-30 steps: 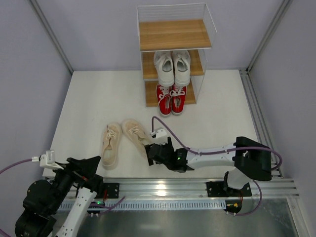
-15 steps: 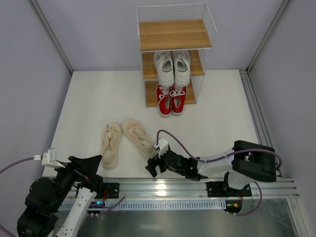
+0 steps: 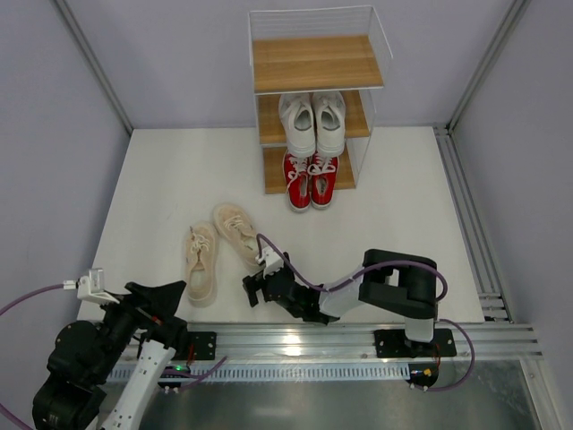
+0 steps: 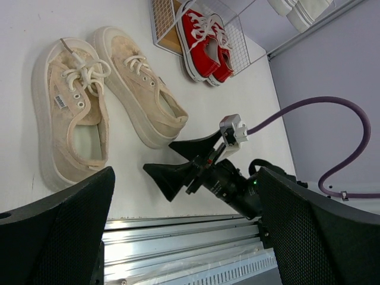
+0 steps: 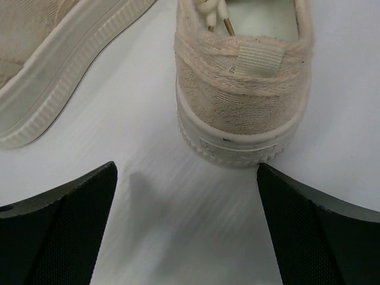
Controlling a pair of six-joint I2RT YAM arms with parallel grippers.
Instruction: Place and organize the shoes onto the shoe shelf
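Note:
I can see the heel of the beige shoe (image 5: pixel 244 133) nearer the shelf facing one gripper finger, so my right gripper should move across and straddle the shoe's sides (image 3: pixel 247 245) before it closes.
Two beige shoes lie loose on the white table, one (image 3: pixel 199 264) to the left of the other (image 3: pixel 235 235). My right gripper (image 3: pixel 255 285) stands open just behind the right shoe's heel (image 5: pixel 243 101), with nothing between its fingers and a small gap to the shoe. The left shoe's sole (image 5: pixel 59 71) shows at the upper left of the right wrist view. My left gripper (image 3: pixel 161 291) is open and empty near the table's front edge. The shoe shelf (image 3: pixel 313 63) stands at the back with a white pair (image 3: pixel 312 121) on its middle board and a red pair (image 3: pixel 310 177) on its bottom board.
The shelf's top board is bare. A metal rail (image 3: pixel 295 340) runs along the near edge under both arm bases. Grey walls close in the table on the left, right and back. The right arm's purple cable (image 4: pixel 320 107) loops above its wrist.
My right gripper has opened fully, drawn back from the right beige shoe's heel and slid left toward the front edge. That shoe now lies slightly further left and back. The left arm has barely moved.

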